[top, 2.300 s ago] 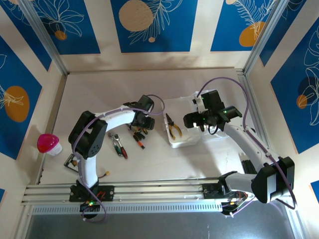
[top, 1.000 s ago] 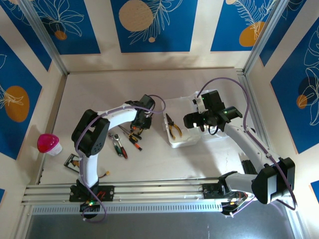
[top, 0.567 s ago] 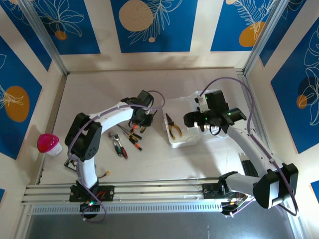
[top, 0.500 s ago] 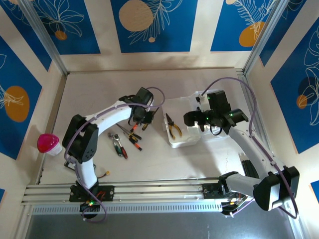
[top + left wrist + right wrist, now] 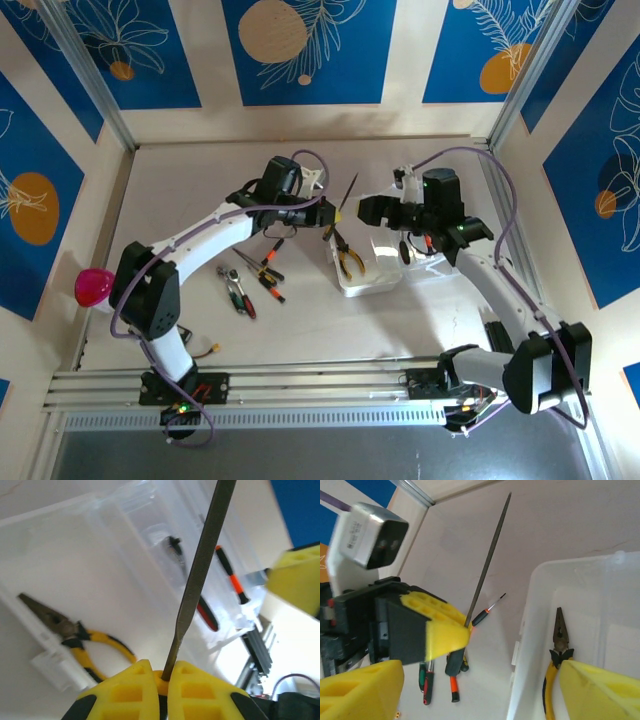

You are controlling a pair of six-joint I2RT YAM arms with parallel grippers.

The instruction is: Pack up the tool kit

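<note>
The case's far half (image 5: 435,267) is on my right gripper's side, but the file is in my left gripper. My right gripper should take the file (image 5: 349,190) and pack it in that half.
The tool kit's clear case (image 5: 385,283) lies open right of centre, with yellow-handled pliers (image 5: 348,259) in its near half. My left gripper (image 5: 325,207) is shut on the handle end of a long dark metal file (image 5: 349,188), held above the case's left edge. In the left wrist view the file (image 5: 202,560) rises from my left gripper (image 5: 160,667), over the case (image 5: 100,555), the pliers (image 5: 82,642) and a ratchet and one screwdriver (image 5: 230,575) in the far half. My right gripper (image 5: 368,210) stands open beside the file. In the right wrist view my right gripper (image 5: 480,690) has nothing between its fingers.
Several loose screwdrivers and wrenches (image 5: 250,280) lie on the table left of the case. A white cup with a pink top (image 5: 92,285) and a flat black card (image 5: 142,323) sit at the left edge. The right wrist view shows the table screwdrivers (image 5: 451,680) and the case rim (image 5: 540,580).
My left gripper lifted the file off the pile of loose tools and carried it up and right to the case. My right gripper moved up and left toward it.
</note>
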